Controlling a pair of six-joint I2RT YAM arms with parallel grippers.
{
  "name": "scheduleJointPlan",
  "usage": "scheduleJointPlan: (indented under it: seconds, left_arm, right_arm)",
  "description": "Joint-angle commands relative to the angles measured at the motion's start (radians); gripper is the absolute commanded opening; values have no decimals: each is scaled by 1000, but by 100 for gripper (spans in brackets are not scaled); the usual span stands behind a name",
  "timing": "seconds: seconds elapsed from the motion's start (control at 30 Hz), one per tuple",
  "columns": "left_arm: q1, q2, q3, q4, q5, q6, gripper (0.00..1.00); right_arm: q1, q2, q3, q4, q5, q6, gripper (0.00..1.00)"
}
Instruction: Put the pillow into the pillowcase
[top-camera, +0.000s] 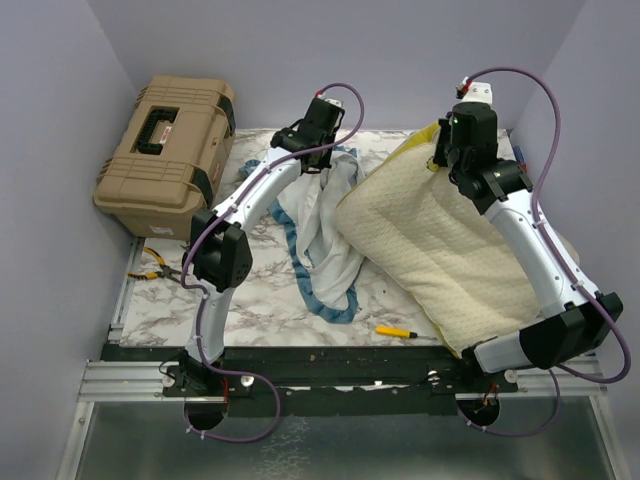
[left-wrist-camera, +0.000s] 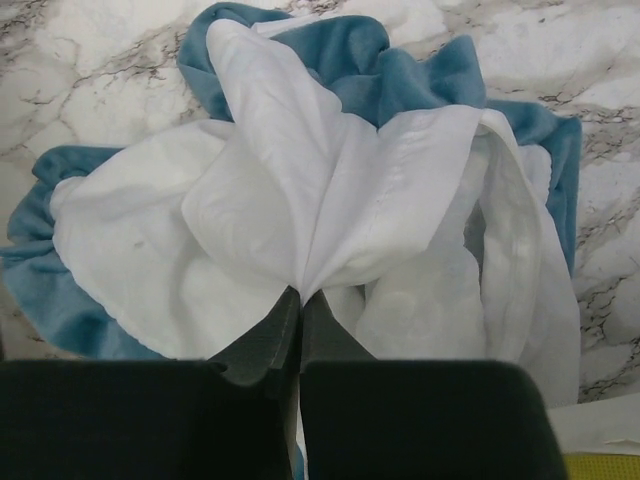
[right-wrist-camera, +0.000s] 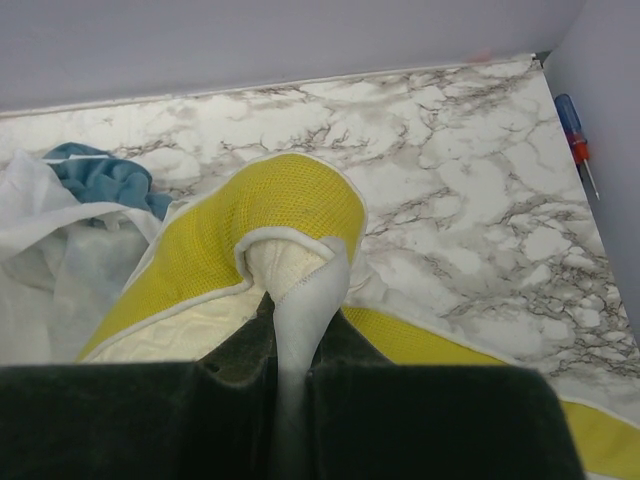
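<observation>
I should use my right gripper to turn the pillow's far corner (top-camera: 426, 134) toward the pillowcase's white fold (left-wrist-camera: 318, 195) that my left gripper lifts, because that corner points at the wall, away from the pillowcase.
The cream quilted pillow (top-camera: 450, 255) lies tilted across the right half of the table, its far corner raised. My right gripper (top-camera: 447, 152) is shut on that corner; in the right wrist view the jaws (right-wrist-camera: 300, 305) pinch the white piping beside the mustard-yellow band (right-wrist-camera: 270, 205). The pillowcase (top-camera: 325, 235) lies bunched left of the pillow, white inside up with blue trim round it. My left gripper (top-camera: 312, 160) is shut on its far end; in the left wrist view the jaws (left-wrist-camera: 301, 296) pinch a gathered fold of white fabric (left-wrist-camera: 290, 190).
A tan tool case (top-camera: 168, 150) stands at the far left. Pliers (top-camera: 158, 268) lie at the left edge. A yellow-handled tool (top-camera: 396, 332) lies near the front edge. A blue-and-red screwdriver (right-wrist-camera: 577, 135) lies by the right wall.
</observation>
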Motion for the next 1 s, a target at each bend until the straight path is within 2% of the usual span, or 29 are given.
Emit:
scheduleJointPlan:
  seconds: [0.0, 0.17, 0.33, 0.43, 0.53, 0.6, 0.77, 0.97]
  left_arm:
    - [3, -31, -9, -36, -22, 38, 0]
    - [5, -27, 44, -40, 64, 11, 0]
    - [9, -58, 64, -41, 126, -29, 0]
    - [14, -72, 71, -40, 157, -56, 0]
    - [19, -88, 70, -41, 203, -94, 0]
    - [22, -101, 61, -42, 216, -111, 0]
    - [35, -141, 33, -45, 171, -126, 0]
    - [55, -153, 60, -44, 217, -155, 0]
  right_arm:
    - [3, -10, 43, -3, 26, -12, 0]
    - [2, 19, 110, 18, -16, 22, 0]
    - [4, 70, 211, 48, -148, 72, 0]
    - [17, 118, 253, 42, -159, 87, 0]
    - [49, 174, 258, 34, -100, 58, 0]
    - [80, 199, 247, 45, 0, 7, 0]
    - [102, 188, 177, 96, 198, -93, 0]
    - [102, 160, 140, 121, 249, -121, 0]
